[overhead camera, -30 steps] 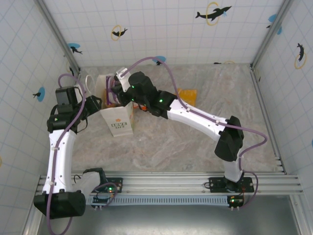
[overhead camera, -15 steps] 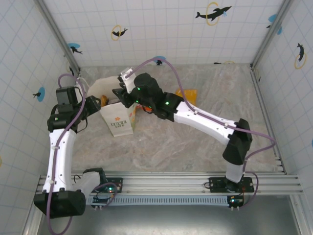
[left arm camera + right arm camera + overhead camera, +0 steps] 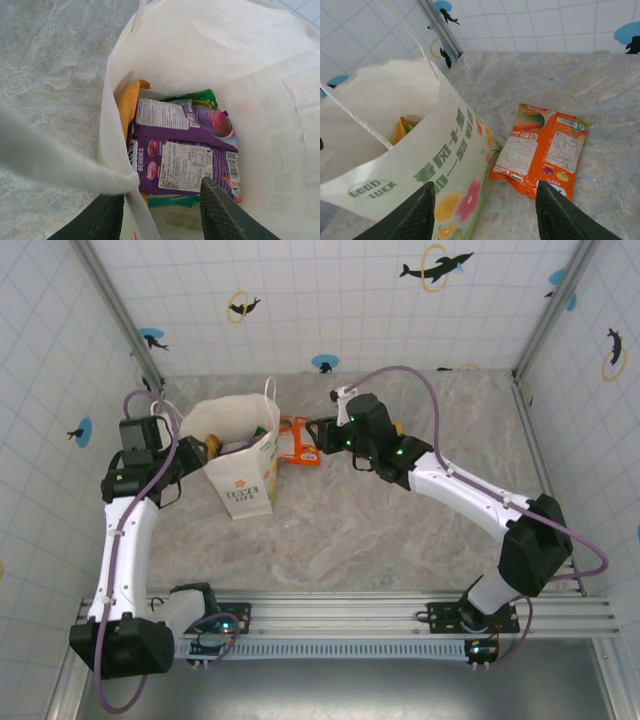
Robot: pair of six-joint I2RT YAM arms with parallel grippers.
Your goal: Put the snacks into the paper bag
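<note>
The orange snack is lying close against the unheld paper bag, so my left gripper should grip the bag's rim [image 3: 140,212] before my right gripper picks up the snack.
The white paper bag [image 3: 240,475] stands upright at the left, mouth open. In the left wrist view a purple "BERRIES" snack [image 3: 185,155] lies inside on top of green [image 3: 197,97], yellow-orange [image 3: 127,107] and teal [image 3: 170,200] packets. My left gripper [image 3: 160,212] is open and straddles the bag's left wall [image 3: 135,210], one finger outside, one inside. An orange snack [image 3: 298,443] lies flat on the table against the bag's right side. My right gripper [image 3: 318,432] hovers over that orange snack [image 3: 542,150], open and empty, beside the bag [image 3: 445,165].
The bag's white string handle [image 3: 270,390] sticks up at its far rim. Tiled walls close the table [image 3: 380,530] at back and both sides. The marble surface in front of the bag is bare; to the right a yellow-orange packet lies partly hidden under my right arm.
My right gripper has pulled back from over the bag's mouth to the right and opened wider. The bag's mouth and the orange snack beside it now show. The left arm has barely moved.
</note>
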